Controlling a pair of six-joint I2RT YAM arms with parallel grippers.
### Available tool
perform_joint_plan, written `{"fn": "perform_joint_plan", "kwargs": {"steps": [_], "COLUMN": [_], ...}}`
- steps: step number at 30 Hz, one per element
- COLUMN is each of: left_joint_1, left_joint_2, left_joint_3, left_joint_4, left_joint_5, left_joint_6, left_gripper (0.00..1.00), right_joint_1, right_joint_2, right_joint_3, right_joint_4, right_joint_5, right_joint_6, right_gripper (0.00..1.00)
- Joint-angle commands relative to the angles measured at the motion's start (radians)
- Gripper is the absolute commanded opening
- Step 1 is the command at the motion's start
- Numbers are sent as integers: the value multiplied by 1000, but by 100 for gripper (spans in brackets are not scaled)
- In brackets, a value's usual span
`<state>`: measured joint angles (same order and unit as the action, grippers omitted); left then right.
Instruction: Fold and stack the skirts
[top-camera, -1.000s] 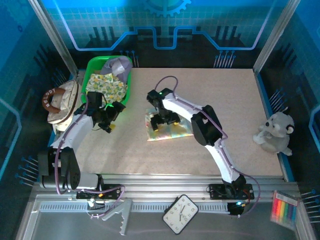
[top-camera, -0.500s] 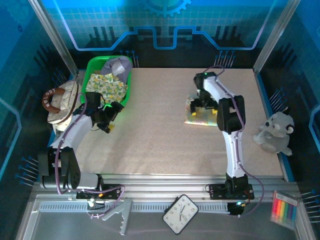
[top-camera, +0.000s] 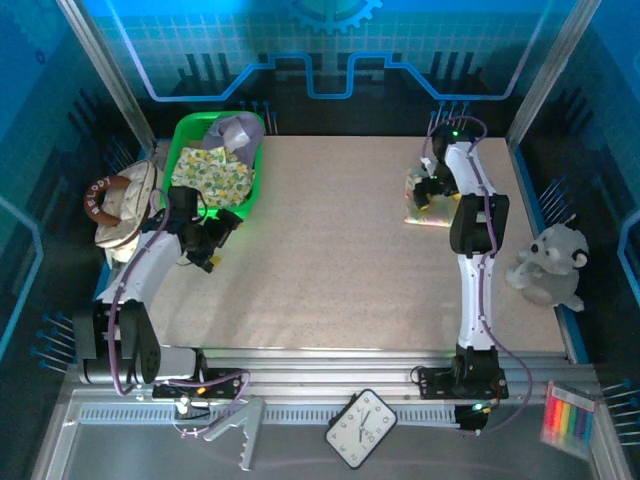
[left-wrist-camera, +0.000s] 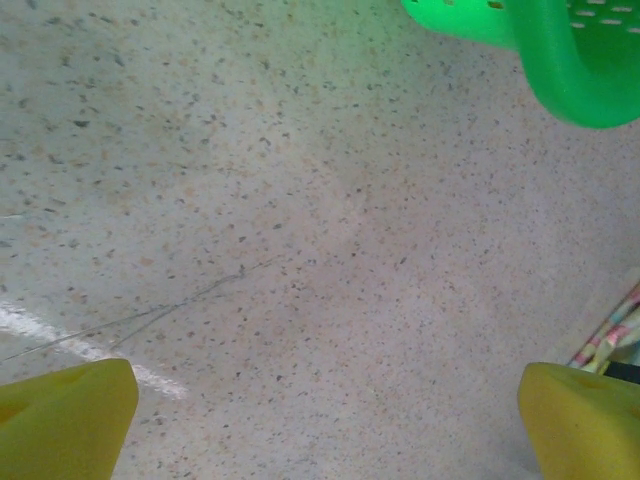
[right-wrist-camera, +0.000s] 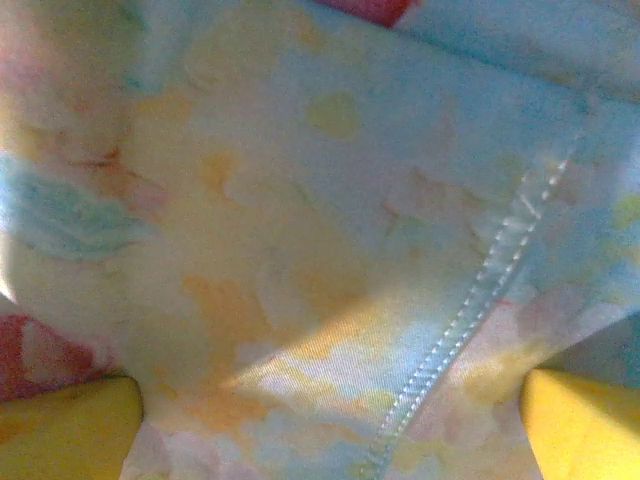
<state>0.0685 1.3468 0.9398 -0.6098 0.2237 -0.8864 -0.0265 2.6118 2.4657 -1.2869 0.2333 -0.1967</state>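
Note:
The yellow-green leafy skirt's top (top-camera: 212, 176) is open to my left gripper. I keep reaching into the green basket until my fingers close on that skirt (top-camera: 229, 182).
A folded skirt (top-camera: 424, 213) in a pastel yellow, blue and pink print lies flat at the far right of the table. My right gripper (top-camera: 430, 192) is down on top of it, open. In the right wrist view its yellow pads (right-wrist-camera: 70, 425) stand wide apart, and the printed skirt (right-wrist-camera: 300, 200) with a stitched seam spreads between them. A yellow-green leafy skirt (top-camera: 212, 172) and a lavender-grey skirt (top-camera: 238, 130) lie bunched in the green basket (top-camera: 178, 140). My left gripper (top-camera: 218, 243) hovers open over bare table just in front of the basket (left-wrist-camera: 560, 60).
A cream handbag (top-camera: 120, 205) with a brown handle sits off the table's left edge. A grey plush toy (top-camera: 548, 265) sits at the right edge. A clock (top-camera: 362, 428) and coloured markers (top-camera: 570, 415) lie on the near ledge.
My right gripper has swept from the table's middle to the far right, and the folded skirt has moved along under it. The left gripper has shifted slightly left.

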Motion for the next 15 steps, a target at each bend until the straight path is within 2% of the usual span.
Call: {"fn": "perform_joint_plan", "kwargs": {"steps": [1,11,15], "left_joint_1": [13,25,31], "left_joint_2": [-30,-39,-49], "left_joint_3": [42,96,102], "left_joint_4": [-63,-110,-110], "left_joint_5": [-42,-92,-92], "left_joint_6": [22,67,78], "left_gripper": [99,99,99], "right_joint_1": [-56,-110,-104], "right_joint_2": [106,86,47], "right_joint_3": [50,76,96], "right_joint_4": [-1,34,38], "right_joint_5": [10,47,-16], "right_joint_6": [-127,-175,-145], "right_gripper": [99,99,99]}}
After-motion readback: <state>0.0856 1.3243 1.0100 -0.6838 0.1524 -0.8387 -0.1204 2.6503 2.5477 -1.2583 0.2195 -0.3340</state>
